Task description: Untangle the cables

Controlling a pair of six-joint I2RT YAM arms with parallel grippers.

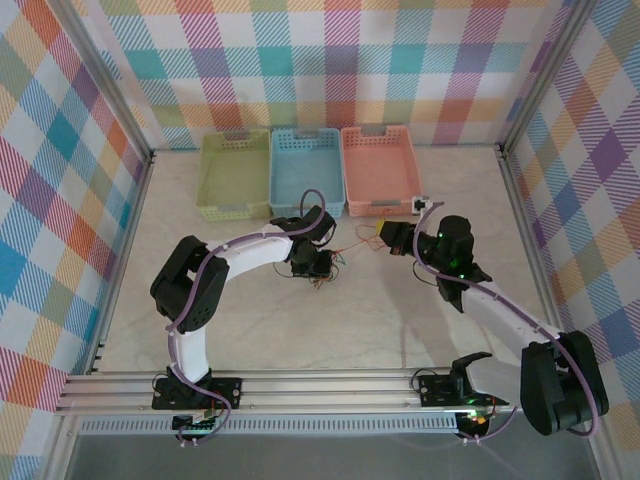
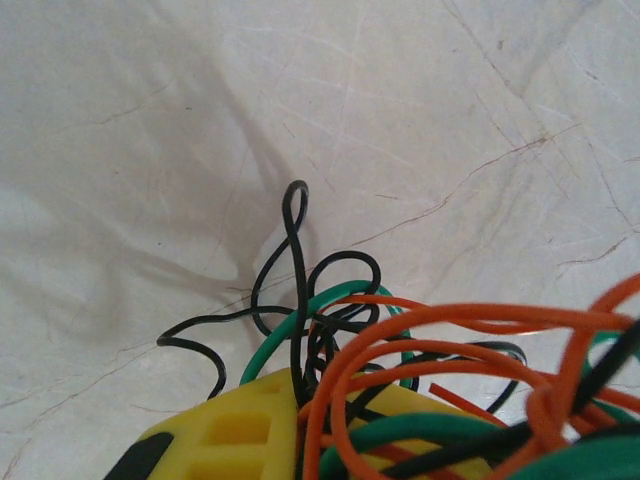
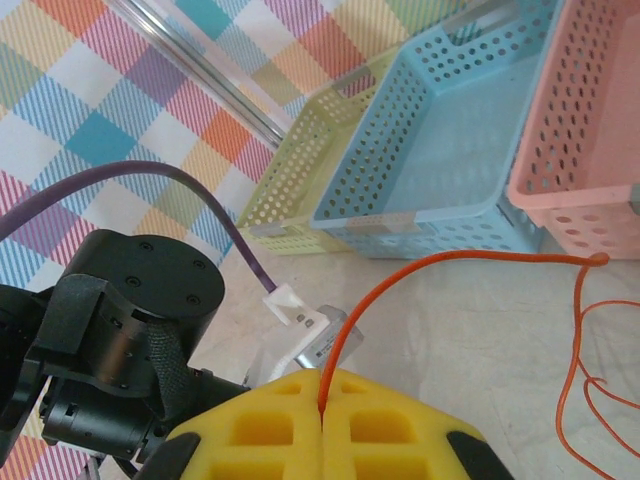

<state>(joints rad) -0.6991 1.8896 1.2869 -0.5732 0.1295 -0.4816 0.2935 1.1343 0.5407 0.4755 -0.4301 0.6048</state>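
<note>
Black and orange parts of the knot (image 2: 306, 372) are pinched together in my left gripper, so I should open the gripper, move back and grab one orange loop (image 2: 340, 390) by itself.
The cables are a knot of thin orange (image 2: 470, 318), black (image 2: 292, 230) and green (image 2: 300, 320) wires on the white table. In the top view the knot (image 1: 335, 262) lies between the two grippers. My left gripper (image 2: 300, 392) has its yellow fingers (image 2: 235, 430) shut on the knot, with black and orange strands running down into the seam. My right gripper (image 3: 322, 388) is shut on one orange cable (image 3: 450, 258), which arcs up and right to loose loops (image 3: 578, 350). From above, the left gripper (image 1: 316, 266) and right gripper (image 1: 383, 234) stand close together in front of the baskets.
Three baskets stand at the back: green (image 1: 233, 175), blue (image 1: 306, 170) and pink (image 1: 382, 170). The left arm's black wrist (image 3: 120, 330) with its lilac cable sits close to my right gripper. Plaid walls enclose the table, and a metal rail (image 1: 320, 385) runs along the near edge.
</note>
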